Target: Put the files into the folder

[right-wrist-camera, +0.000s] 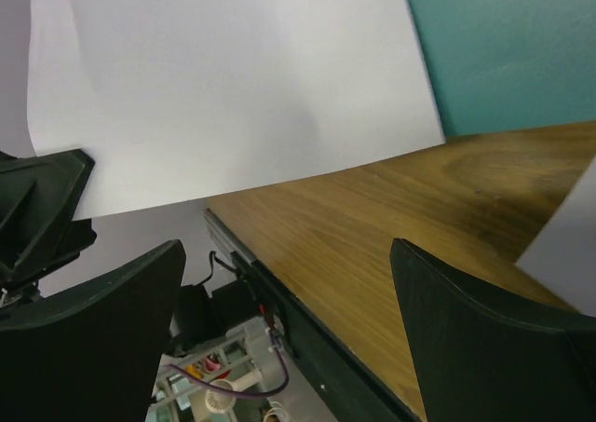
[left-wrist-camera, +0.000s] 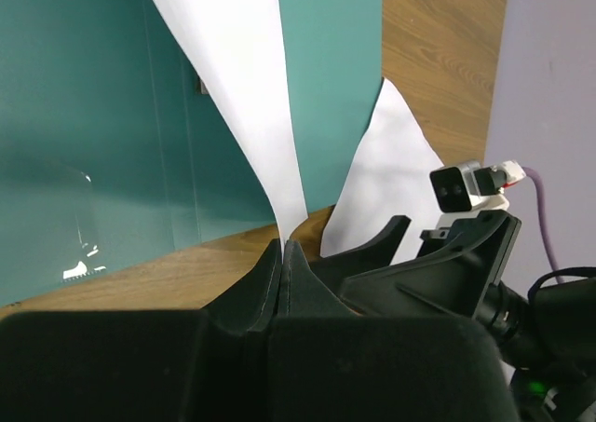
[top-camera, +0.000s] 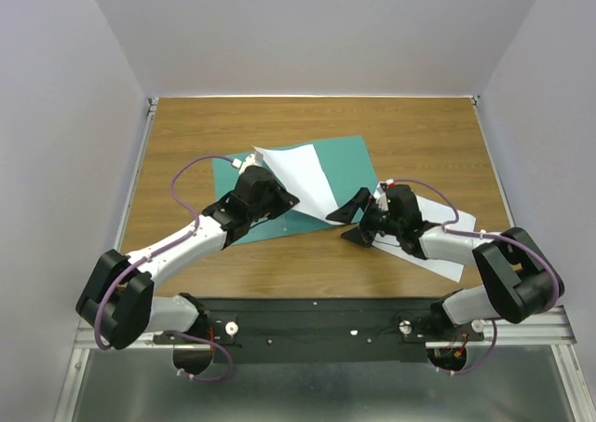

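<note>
My left gripper needs to swing the lifted white sheet (top-camera: 302, 178) straight, because it lies at a slant across the folder. My right gripper should take the sheet's side edge (top-camera: 326, 183) only after that.
The teal-green folder (top-camera: 346, 157) lies flat at the table's middle; it also shows in the left wrist view (left-wrist-camera: 93, 115) and the right wrist view (right-wrist-camera: 512, 40). My left gripper (top-camera: 289, 199) is shut on the near edge of one white sheet (top-camera: 300, 175), which curls up over the folder. In the left wrist view the jaws (left-wrist-camera: 282, 246) pinch that sheet (left-wrist-camera: 237, 87). My right gripper (top-camera: 349, 222) is open and empty just right of the lifted sheet (right-wrist-camera: 223, 87), above bare wood (right-wrist-camera: 289, 292). The second white sheet (top-camera: 440, 256) lies flat under the right arm.
A black metal rail (top-camera: 326, 315) runs along the table's near edge. Grey walls (top-camera: 56, 115) close in the left, right and back sides. Bare wood table (top-camera: 186, 133) lies left of and behind the folder.
</note>
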`<move>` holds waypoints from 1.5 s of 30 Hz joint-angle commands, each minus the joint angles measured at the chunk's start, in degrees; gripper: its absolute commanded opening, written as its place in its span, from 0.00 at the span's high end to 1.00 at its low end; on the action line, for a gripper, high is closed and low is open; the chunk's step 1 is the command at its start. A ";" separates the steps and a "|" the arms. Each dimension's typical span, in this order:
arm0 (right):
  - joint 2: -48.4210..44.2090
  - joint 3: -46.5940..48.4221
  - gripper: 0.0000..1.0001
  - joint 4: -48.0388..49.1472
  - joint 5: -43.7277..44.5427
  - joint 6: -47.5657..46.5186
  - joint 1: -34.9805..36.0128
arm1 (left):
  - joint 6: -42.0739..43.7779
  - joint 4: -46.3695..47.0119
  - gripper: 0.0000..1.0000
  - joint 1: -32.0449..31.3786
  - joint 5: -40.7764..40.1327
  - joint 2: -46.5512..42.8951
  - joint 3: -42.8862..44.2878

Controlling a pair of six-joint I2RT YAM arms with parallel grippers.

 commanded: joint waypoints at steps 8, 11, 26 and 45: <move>10.30 0.52 0.00 20.73 9.70 20.05 6.17 | -3.35 1.17 1.00 0.08 3.96 -4.32 -3.27; 11.36 0.44 0.01 23.36 10.94 21.91 6.34 | -4.05 1.25 1.00 0.08 4.39 -5.81 -4.59; 10.92 -0.53 0.03 25.13 20.08 20.00 6.52 | -3.70 4.68 1.00 0.17 11.33 -7.83 -8.54; 17.16 5.70 0.07 22.32 3.12 0.48 5.64 | 3.06 6.44 1.00 3.15 18.46 -15.23 -19.98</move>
